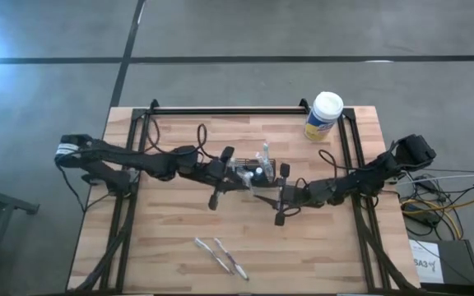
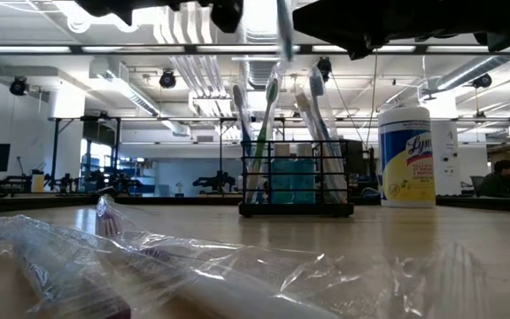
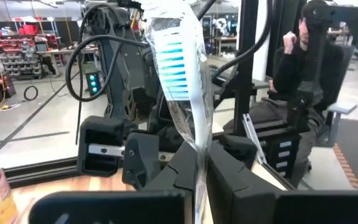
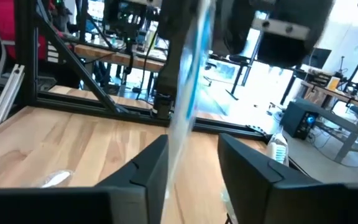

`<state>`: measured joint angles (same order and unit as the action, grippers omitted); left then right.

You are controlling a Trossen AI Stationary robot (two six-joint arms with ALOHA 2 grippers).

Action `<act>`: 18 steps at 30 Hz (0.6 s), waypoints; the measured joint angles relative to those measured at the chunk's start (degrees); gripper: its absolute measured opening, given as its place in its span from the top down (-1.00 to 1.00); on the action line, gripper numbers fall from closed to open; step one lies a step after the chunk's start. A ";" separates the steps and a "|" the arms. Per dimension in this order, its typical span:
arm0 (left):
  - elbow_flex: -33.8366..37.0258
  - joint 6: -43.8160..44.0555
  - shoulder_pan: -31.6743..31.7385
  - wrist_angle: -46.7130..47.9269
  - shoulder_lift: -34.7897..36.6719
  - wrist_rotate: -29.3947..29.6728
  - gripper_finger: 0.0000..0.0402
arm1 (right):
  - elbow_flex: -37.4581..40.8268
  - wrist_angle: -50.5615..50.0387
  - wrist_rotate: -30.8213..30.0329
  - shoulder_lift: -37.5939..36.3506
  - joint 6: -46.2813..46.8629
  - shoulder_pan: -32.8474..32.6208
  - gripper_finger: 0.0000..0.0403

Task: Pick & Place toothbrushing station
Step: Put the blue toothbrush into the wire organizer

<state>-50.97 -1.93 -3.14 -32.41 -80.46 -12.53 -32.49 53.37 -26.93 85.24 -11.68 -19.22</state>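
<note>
The wrapped toothbrush stands between my right gripper's open fingers, so my left gripper should pull it back clear of them before it lowers the toothbrush into the black slotted caddy.
The black slotted caddy stands on its base on the table, with several toothbrushes upright in it; it also shows in the low view. My left gripper hovers just near of it, shut on a plastic-wrapped toothbrush with blue and white bristles. My right gripper faces it from the right. It is open, its fingers on either side of the same wrapped toothbrush; I cannot tell whether they touch it. Two more wrapped toothbrushes lie near the table's front edge. My left gripper pinches the wrapped toothbrush's handle between its two fingers, through the clear wrapper. The brush stands out past the fingertips, bristle head close to them and handle end farthest, lifted clear of the table.
A yellow wipes canister with a white lid stands at the back right, beside the caddy in the low view. Crinkled clear wrapping lies close before the low camera. A person sits beyond the table.
</note>
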 joint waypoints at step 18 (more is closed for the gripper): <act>29.22 1.46 -0.10 -4.96 28.87 12.70 0.92 | 6.32 -0.73 4.28 -9.35 2.14 -0.90 0.60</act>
<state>-21.75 -0.47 -3.25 -37.37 -51.59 0.16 -26.17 52.63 -22.65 75.89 -9.55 -20.12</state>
